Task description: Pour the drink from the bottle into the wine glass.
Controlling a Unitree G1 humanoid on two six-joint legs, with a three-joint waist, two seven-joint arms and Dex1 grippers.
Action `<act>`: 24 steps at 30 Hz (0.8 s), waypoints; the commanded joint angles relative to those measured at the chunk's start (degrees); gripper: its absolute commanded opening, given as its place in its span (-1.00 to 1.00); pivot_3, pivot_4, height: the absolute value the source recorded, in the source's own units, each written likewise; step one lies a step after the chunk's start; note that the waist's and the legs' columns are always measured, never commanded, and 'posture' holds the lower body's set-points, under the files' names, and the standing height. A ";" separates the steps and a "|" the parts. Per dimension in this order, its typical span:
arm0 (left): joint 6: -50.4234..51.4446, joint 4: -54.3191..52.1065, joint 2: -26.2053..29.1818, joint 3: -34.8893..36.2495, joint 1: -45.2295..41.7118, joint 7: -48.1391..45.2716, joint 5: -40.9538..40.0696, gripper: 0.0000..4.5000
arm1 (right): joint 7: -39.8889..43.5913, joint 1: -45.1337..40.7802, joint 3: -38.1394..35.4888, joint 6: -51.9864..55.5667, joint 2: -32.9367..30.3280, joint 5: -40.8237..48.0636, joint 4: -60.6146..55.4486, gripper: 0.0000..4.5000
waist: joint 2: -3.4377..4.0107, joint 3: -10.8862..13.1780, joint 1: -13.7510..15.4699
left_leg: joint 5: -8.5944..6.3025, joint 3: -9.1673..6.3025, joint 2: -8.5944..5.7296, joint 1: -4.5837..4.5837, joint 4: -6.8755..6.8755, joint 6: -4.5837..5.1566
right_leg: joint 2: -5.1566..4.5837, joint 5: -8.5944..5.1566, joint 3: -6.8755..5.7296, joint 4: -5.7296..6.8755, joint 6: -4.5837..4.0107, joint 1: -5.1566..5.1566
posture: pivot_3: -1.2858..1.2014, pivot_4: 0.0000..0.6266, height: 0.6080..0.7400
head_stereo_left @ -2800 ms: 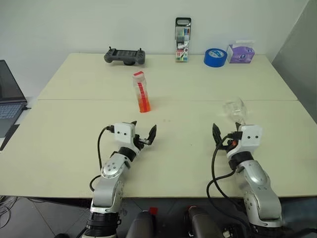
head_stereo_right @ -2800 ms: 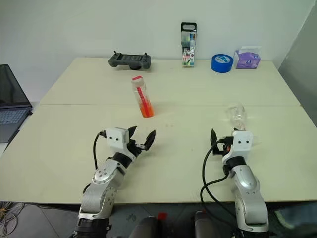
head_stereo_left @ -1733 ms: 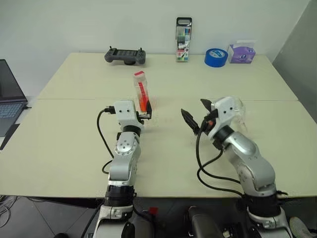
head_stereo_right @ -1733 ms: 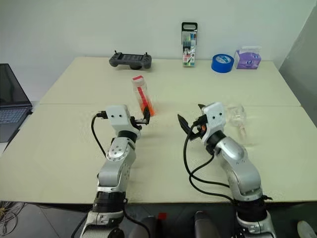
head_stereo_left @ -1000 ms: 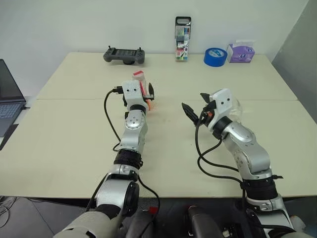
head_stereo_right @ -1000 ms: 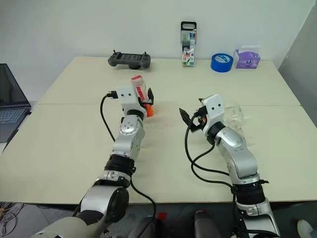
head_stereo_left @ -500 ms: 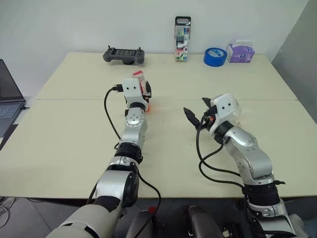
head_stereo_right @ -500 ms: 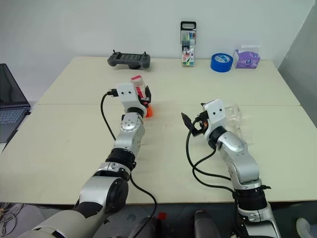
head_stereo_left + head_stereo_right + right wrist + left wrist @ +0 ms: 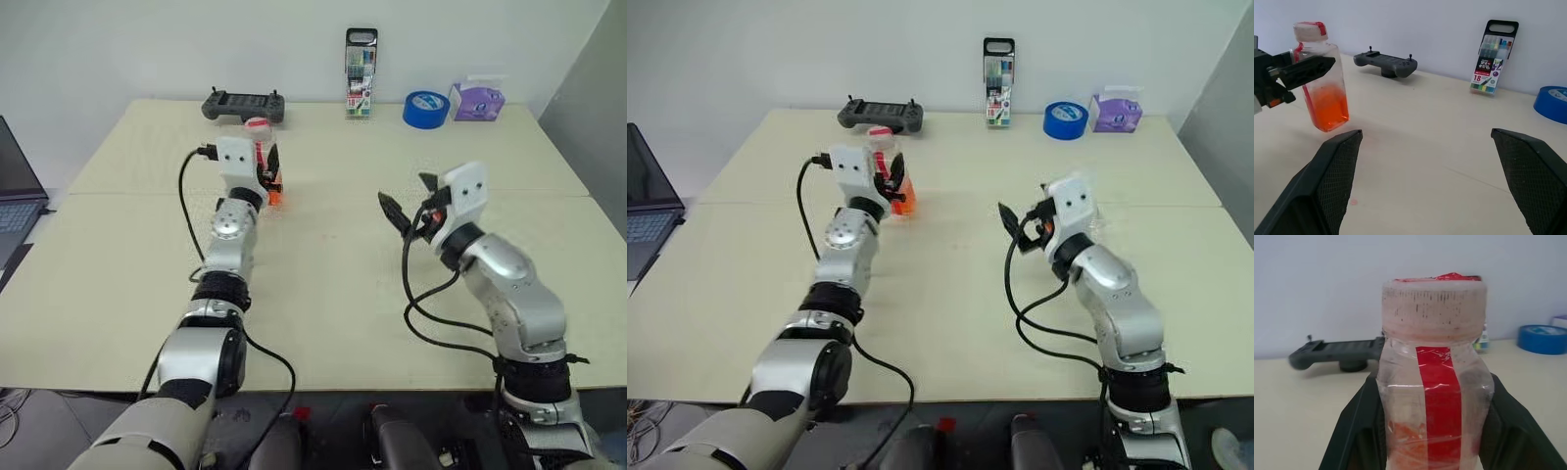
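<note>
My left gripper should bring the bottle to mid-table [image 9: 348,250] and my right gripper should twist the cap [image 9: 258,124] from the right side before pouring, because the cap keeps the bottle closed.
The bottle [image 9: 262,157] is slim and clear, with a red label strip and a red-topped cap [image 9: 1432,303]. It is upright at the table's left middle, with the orange-red drink [image 9: 1327,107] pooled in its lower part. My left gripper [image 9: 266,172] is shut on the bottle's body, and its black fingers [image 9: 1356,431] press both sides. The base no longer touches the table. My right gripper [image 9: 407,199] hovers open and empty over the table's right middle, pointing left toward the bottle, fingers [image 9: 1327,181] spread wide. The wine glass is hidden.
Along the back of the cream table [image 9: 333,284] stand a black game controller [image 9: 244,104], a marker-pen pack [image 9: 360,76], a blue tape roll [image 9: 425,111] and a purple tissue pack [image 9: 477,101]. A laptop [image 9: 14,191] sits beyond the left edge.
My left gripper closed on the bottle and carried it a little up and to the left, keeping it upright. My right gripper rose slightly and stayed open.
</note>
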 commanded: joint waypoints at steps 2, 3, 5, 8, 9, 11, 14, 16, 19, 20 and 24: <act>9.85 -21.11 2.71 -6.71 9.82 -17.26 -6.04 -0.18 | 0.69 -6.19 -4.17 13.47 1.15 11.19 -7.40 1.00 | 0.02 -0.01 -0.02 | 0.00 -0.29 0.02 -0.03 -0.05 -0.01 | -0.21 -0.02 -0.07 -0.06 -0.03 0.02 | 0.03 -0.52 1.00; 11.83 -25.14 3.13 -7.83 12.34 -18.64 -6.65 -0.18 | 0.62 -7.25 -4.72 16.11 1.25 12.93 -7.84 1.00 | 0.02 -0.01 -0.02 | 0.00 -0.32 0.01 -0.03 -0.05 0.00 | -0.26 -0.03 -0.09 -0.06 -0.04 0.03 | 0.03 -0.52 1.00; 15.48 -32.27 3.53 -9.51 16.71 -20.36 -8.04 -0.18 | -0.47 -8.57 -4.94 19.14 0.87 13.99 -8.31 1.00 | 0.03 0.00 0.00 | -0.11 -0.35 -0.02 -0.05 -0.02 0.19 | -0.33 -0.03 -0.12 -0.06 -0.05 0.04 | 0.03 -0.52 1.00; 17.98 -38.77 3.40 -11.14 21.66 -21.30 -8.59 -0.19 | -1.71 -9.40 -5.13 22.89 0.38 15.13 -8.83 1.00 | 0.03 0.00 0.19 | -0.11 -0.37 -0.07 -0.01 0.06 0.23 | -0.41 -0.02 -0.13 -0.01 -0.05 0.10 | 0.03 -0.52 1.00; 18.61 -39.87 2.78 -11.26 22.47 -20.51 -8.58 -0.19 | -1.88 -9.23 -5.06 24.07 0.53 15.79 -9.26 1.00 | 0.03 0.00 0.24 | -0.10 -0.40 -0.11 0.01 0.07 0.24 | -0.42 -0.02 -0.16 0.01 -0.06 0.14 | 0.03 -0.52 1.00; 19.50 -41.19 1.22 -11.43 23.22 -18.71 -8.33 -0.19 | -2.21 -8.62 -4.91 25.39 1.64 17.04 -9.87 1.00 | 0.03 0.00 0.23 | -0.08 -0.40 -0.13 0.00 0.11 0.28 | -0.42 -0.01 -0.19 0.00 -0.07 0.16 | 0.03 -0.52 1.00; 20.69 -42.95 -0.75 -12.14 23.78 -17.56 -8.25 -0.19 | -2.90 -7.13 -3.25 25.81 2.39 16.93 -9.99 1.00 | 0.03 0.00 0.17 | -0.04 -0.39 -0.13 0.01 0.11 0.35 | -0.39 -0.01 -0.20 0.01 -0.07 0.16 | 0.03 -0.52 1.00; 21.17 -43.45 -1.26 -12.31 23.88 -17.29 -8.19 -0.19 | -3.28 -6.64 -2.34 26.04 2.61 16.74 -10.29 1.00 | 0.03 0.00 0.10 | -0.04 -0.39 -0.13 0.01 0.09 0.35 | -0.29 -0.01 -0.20 0.02 -0.07 0.15 | 0.03 -0.52 1.00; 21.61 -43.66 -1.69 -12.12 23.78 -17.01 -8.36 -0.19 | -3.78 -6.58 -0.80 27.00 3.50 17.16 -11.17 1.00 | 0.03 0.00 0.07 | -0.04 -0.40 -0.12 0.01 0.06 0.35 | -0.27 -0.01 -0.20 0.05 -0.08 0.14 | 0.03 -0.52 1.00; 21.81 -43.96 -1.77 -12.11 23.79 -17.11 -8.54 -0.19 | -4.26 -6.50 -0.47 26.94 3.71 16.73 -11.00 1.00 | 0.03 0.00 0.01 | -0.04 -0.41 -0.11 0.01 0.06 0.35 | -0.27 -0.01 -0.20 0.05 -0.08 0.13 | 0.03 -0.52 1.00; 22.15 -44.42 -1.77 -12.13 23.80 -17.47 -8.76 -0.19 | -5.39 -6.33 -0.32 25.68 3.86 15.47 -10.23 1.00 | 0.03 0.00 0.01 | -0.04 -0.43 -0.08 0.02 0.06 0.35 | -0.25 -0.01 -0.23 0.06 -0.08 0.13 | 0.03 -0.52 1.00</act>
